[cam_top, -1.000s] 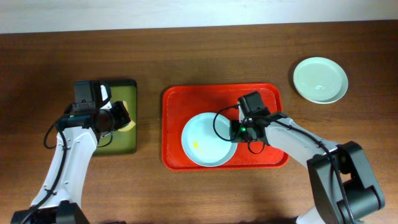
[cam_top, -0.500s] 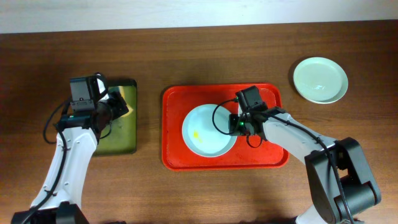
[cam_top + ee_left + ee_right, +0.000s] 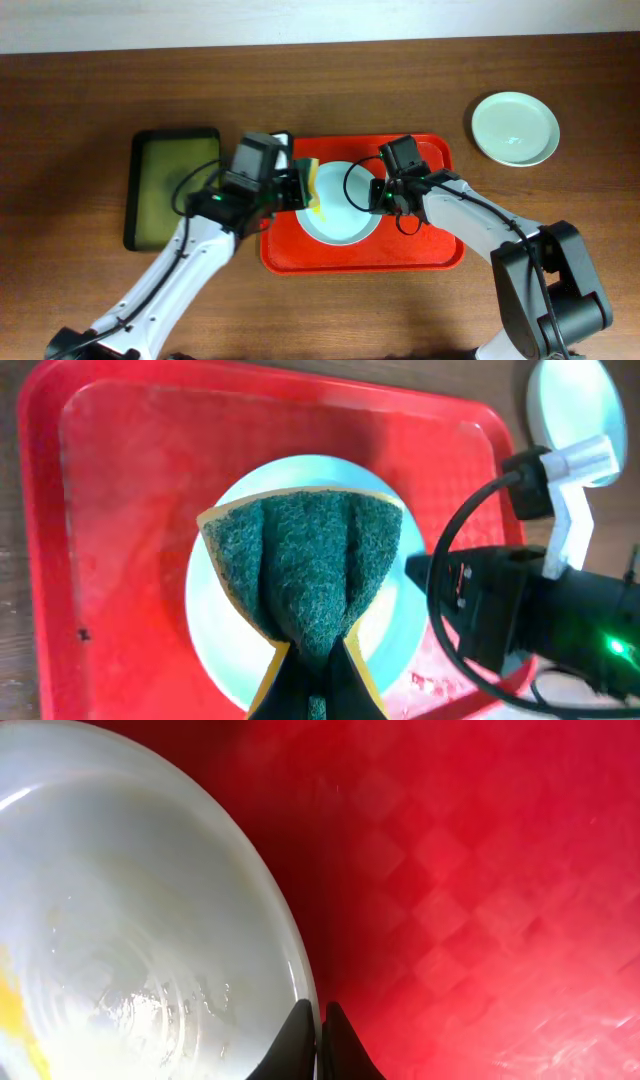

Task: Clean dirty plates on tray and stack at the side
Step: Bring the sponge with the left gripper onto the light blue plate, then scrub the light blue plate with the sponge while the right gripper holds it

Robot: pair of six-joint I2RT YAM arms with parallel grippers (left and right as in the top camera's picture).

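Note:
I should lower my raised sponge with my left gripper and wipe across the plate's middle (image 3: 340, 205) before stacking, because the pale blue plate has a yellow smear (image 3: 318, 213) under the sponge.
A pale blue plate (image 3: 345, 215) lies on the red tray (image 3: 440, 255). My left gripper (image 3: 300, 188) is shut on a green and yellow sponge (image 3: 312, 185) and holds it over the plate's left part. In the left wrist view the sponge (image 3: 310, 570) covers the middle of the plate (image 3: 300, 472). My right gripper (image 3: 378, 205) is shut on the plate's right rim, and its fingers (image 3: 320, 1020) pinch the rim in the right wrist view. The plate (image 3: 130, 920) has a yellow smear (image 3: 15, 1000). A pale green plate (image 3: 515, 128) sits on the table at the far right. No white plate is in view.
A black-rimmed olive-green tray (image 3: 170, 185) lies left of the red tray. The right arm's black cable loops over the red tray's right half (image 3: 480, 580). Wooden table lies all around.
My left arm has swung right from the olive-green tray to over the red tray, carrying the sponge. The right gripper stays on the plate's rim; the plate shifted slightly towards the back.

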